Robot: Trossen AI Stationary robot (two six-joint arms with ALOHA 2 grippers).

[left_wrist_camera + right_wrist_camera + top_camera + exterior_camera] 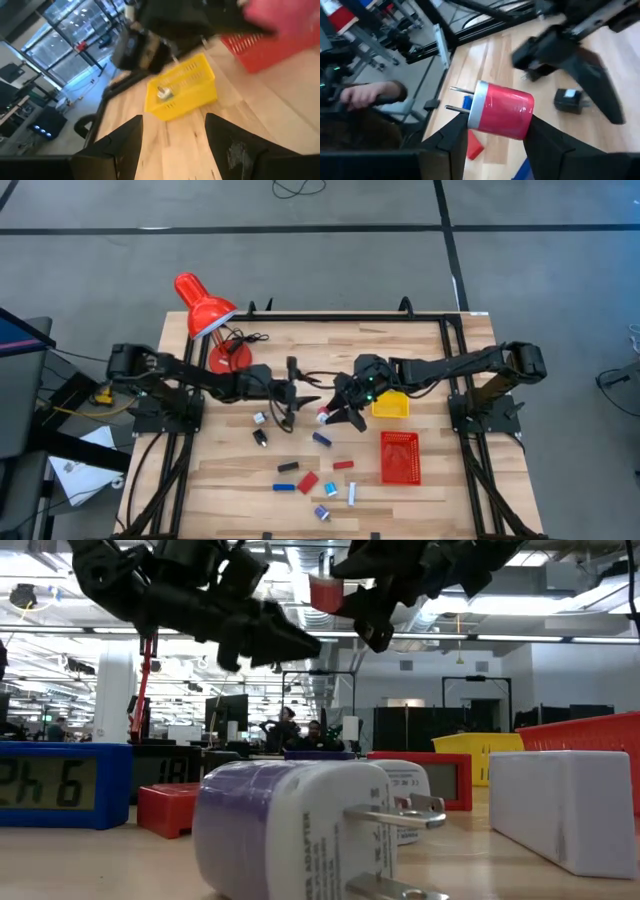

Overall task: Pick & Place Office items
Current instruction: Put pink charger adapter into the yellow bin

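The plug adapter (326, 594) is above the open fingers of my left gripper, so my left gripper should turn up to face it and grab the adapter's red-wrapped body (508, 111).
My right gripper (499, 122) is over the table's middle, shut on a small plug adapter (502, 111) with a red-wrapped body, a white face and two prongs; it shows in the high view as the adapter (323, 417). My left gripper (172, 120) is open and empty, hovering just left of the right gripper (335, 414), its fingers facing the yellow tray (182, 92). Several small office items lie flat on the near half of the table: a blue bar (288, 467), a red block (307, 481), a red bar (343, 465) and a white-and-blue bit (322, 512). My right gripper pinches the adapter between its two fingers end to end, from the white prong face to the red back end (520, 120). The prongs (457, 99) stick out, free of the fingers, one of which presses on the white face. The gripper reaches in from the table's right, slanting down. The adapter is lifted clear of the table.
The yellow tray (390, 408) sits right of the grippers with one small piece (162, 93) in it; the red mesh basket (400, 457) lies nearer. A red desk lamp (205, 315) stands at the far left. In the right wrist view a person's hand (367, 95) shows beyond the table.
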